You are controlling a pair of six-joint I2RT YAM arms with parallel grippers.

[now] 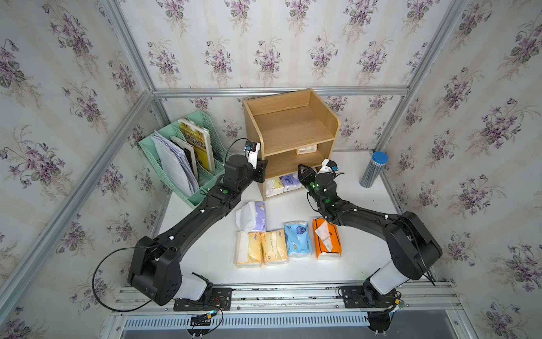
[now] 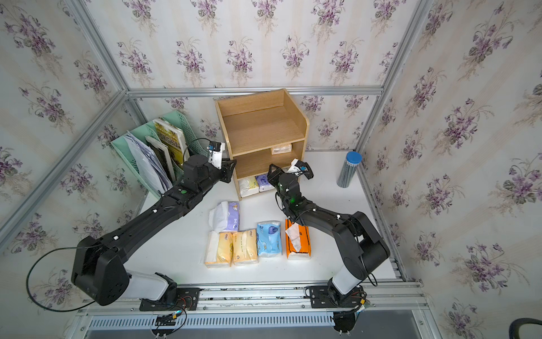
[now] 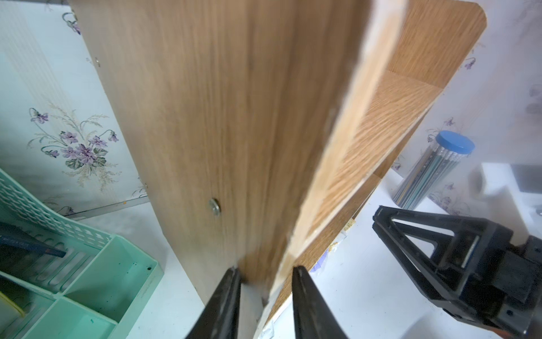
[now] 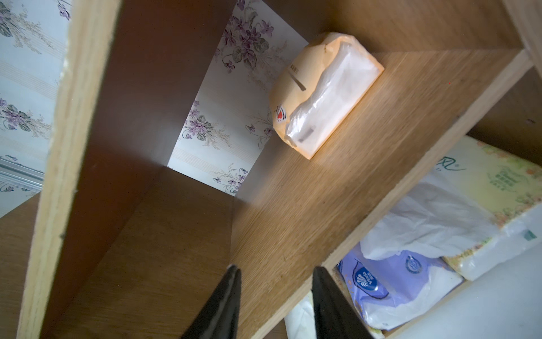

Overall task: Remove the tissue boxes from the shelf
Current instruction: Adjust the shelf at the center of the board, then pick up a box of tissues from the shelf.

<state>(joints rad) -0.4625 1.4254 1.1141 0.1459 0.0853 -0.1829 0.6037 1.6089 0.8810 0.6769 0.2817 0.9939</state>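
The peach tissue box is deep in the shelf's middle level. My left gripper should draw the shelf's side panel forward, turning the shelf toward my right gripper.
The wooden shelf stands at the back of the table. A peach tissue box lies on its middle tier. In the bottom tier sit a pale yellow one and a purple one. Several more lie in rows on the table, among them blue and orange. My left gripper is shut on the front edge of the shelf's left side panel. My right gripper is open, its jaws in the air in front of the shelf.
A mint-green file rack with papers and a book stands left of the shelf, close to my left arm. A tall clear tube of pencils with a blue lid stands at the back right. Wallpapered walls and aluminium rails enclose the table.
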